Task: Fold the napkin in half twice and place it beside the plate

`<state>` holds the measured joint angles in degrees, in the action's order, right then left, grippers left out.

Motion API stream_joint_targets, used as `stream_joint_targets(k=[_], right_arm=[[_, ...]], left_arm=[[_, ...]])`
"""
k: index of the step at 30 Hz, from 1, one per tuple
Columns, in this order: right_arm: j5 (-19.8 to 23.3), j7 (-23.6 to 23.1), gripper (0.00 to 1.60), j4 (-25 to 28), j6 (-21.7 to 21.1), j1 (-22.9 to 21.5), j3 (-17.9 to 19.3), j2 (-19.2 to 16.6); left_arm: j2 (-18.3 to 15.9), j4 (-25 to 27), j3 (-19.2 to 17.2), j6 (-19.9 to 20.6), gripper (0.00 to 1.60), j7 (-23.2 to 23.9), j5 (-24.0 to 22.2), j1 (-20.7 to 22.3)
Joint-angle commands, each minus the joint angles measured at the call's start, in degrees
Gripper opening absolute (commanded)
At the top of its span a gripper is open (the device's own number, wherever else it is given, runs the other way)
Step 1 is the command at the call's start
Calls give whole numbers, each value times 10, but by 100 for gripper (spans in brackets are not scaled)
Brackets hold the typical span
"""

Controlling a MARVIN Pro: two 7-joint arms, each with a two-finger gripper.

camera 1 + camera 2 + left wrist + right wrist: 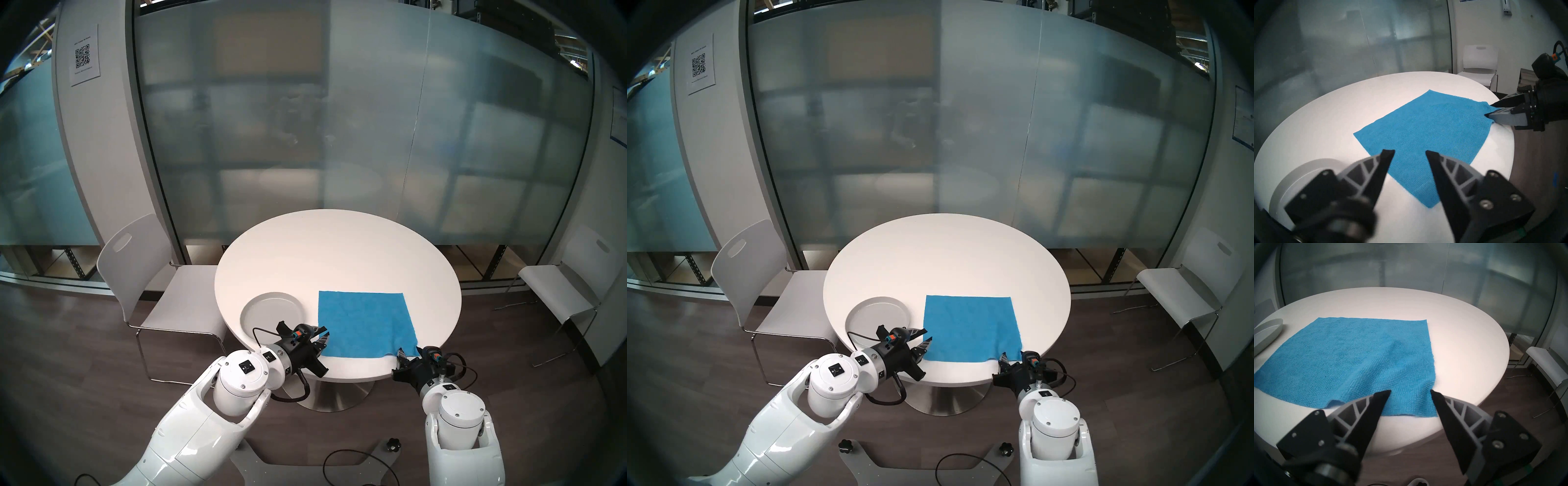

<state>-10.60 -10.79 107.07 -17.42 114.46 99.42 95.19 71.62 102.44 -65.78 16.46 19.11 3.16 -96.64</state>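
Observation:
I expect the napkin (364,324) to bunch up at its corner (403,349) by my right gripper while its far end curls up when I fold it, because it already puckers there and I will hold it only by that corner.
The bright blue napkin (366,322) lies spread flat and unfolded on the near half of the round white table (339,251). Just to its left sits the pale grey plate (268,309), partly hidden behind my left wrist. My left gripper (326,332) is open at the napkin's near-left edge. In the left wrist view its fingertips (1389,152) straddle that corner of the napkin (1423,132). My right gripper (409,352) is open at the near-right corner. In the right wrist view the napkin (1349,353) runs between its spread fingers (1434,395), slightly wrinkled there.
A white chair (152,288) stands at the table's left and another (570,295) at the right. Frosted glass walls close off the back. The napkin's near edge lies close to the table's front rim. A cable (356,465) lies on the floor.

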Motion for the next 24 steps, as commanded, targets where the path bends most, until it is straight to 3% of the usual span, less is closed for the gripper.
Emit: stream_joint_targets(k=[1,12,24], right_arm=[[2,2,120,9,-3,-8,0,2],[3,1,121,2,-1,-14,2,3],[5,0,120,1,1,-14,2,2]], left_arm=[[-1,4,2,-3,0,11,-1,13],[-1,-22,16,30,0,25,9,30],[-10,-36,21,26,0,34,28,37]])
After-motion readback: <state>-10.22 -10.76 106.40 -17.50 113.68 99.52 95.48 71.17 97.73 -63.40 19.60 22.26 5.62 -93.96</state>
